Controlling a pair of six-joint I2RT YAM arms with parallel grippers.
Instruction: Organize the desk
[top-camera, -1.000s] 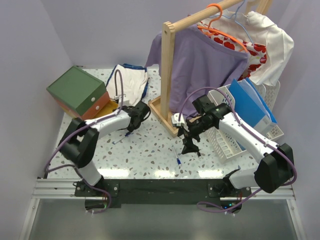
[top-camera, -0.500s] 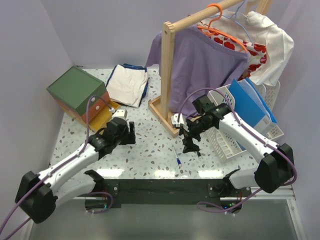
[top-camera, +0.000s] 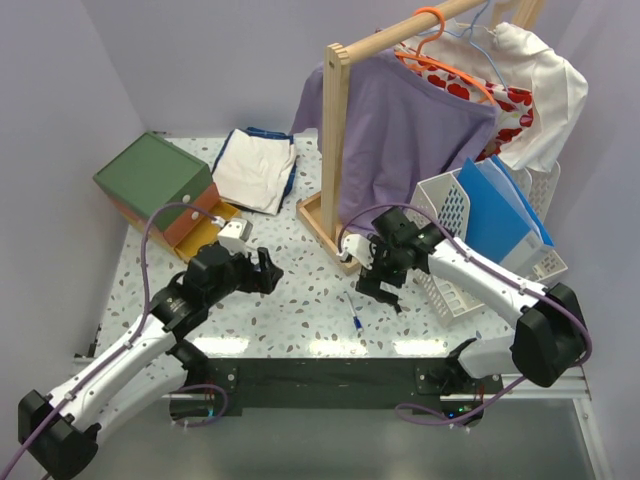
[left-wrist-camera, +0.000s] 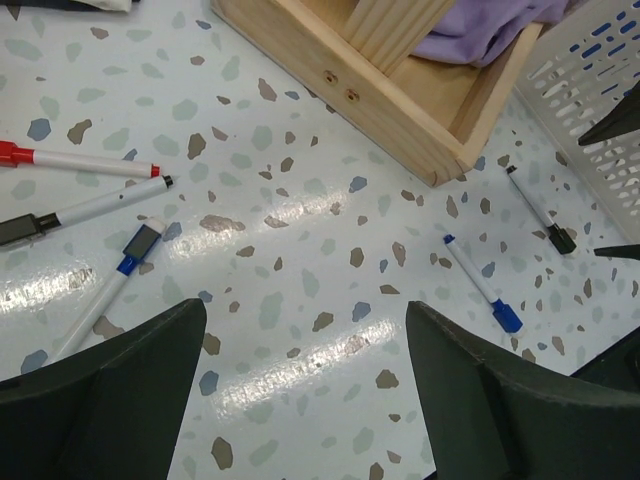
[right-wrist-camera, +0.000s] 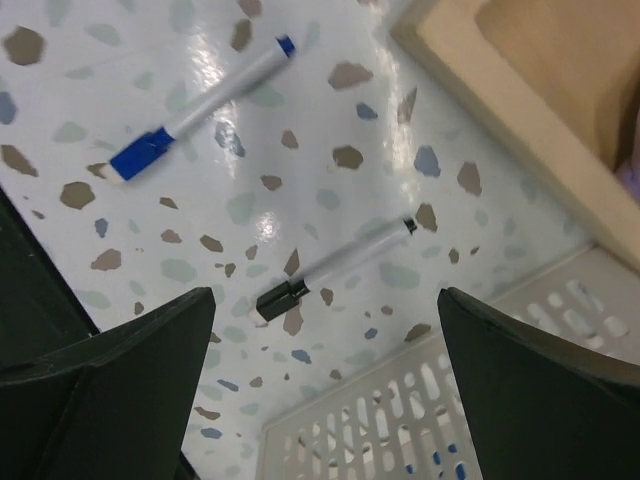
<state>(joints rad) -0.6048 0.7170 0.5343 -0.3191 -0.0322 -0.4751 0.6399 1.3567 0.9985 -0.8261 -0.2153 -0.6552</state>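
The black-capped marker (right-wrist-camera: 345, 261) is next to the white basket, too far for my left gripper to reach. Next, my right gripper picks it up (right-wrist-camera: 298, 289) and passes it over.
The desk (top-camera: 300, 320) is a white terrazzo top with a black front rail. My left gripper (top-camera: 264, 272) is open and empty above the desk's left middle; in the left wrist view (left-wrist-camera: 305, 330) bare desk lies between its fingers. My right gripper (top-camera: 384, 288) is open and empty, low over a black-capped marker (right-wrist-camera: 335, 268) beside the white basket (right-wrist-camera: 400, 420). A blue-capped marker (top-camera: 354, 316) lies just left of it and also shows in the right wrist view (right-wrist-camera: 200, 105). Red (left-wrist-camera: 75, 160), black (left-wrist-camera: 80, 212) and blue (left-wrist-camera: 110, 290) markers lie by the left gripper.
A wooden clothes rack (top-camera: 335, 150) with a purple shirt (top-camera: 410, 130) stands at the back middle, its base (left-wrist-camera: 400, 90) near both grippers. The white basket (top-camera: 455, 285) holds blue folders (top-camera: 500, 210). A green-topped drawer box (top-camera: 155, 180) and folded cloth (top-camera: 255, 170) sit at the back left.
My left arm has swung back from the rack base toward the near left, its gripper now over the left middle. My right gripper has shifted slightly left, lower over the black-capped marker.
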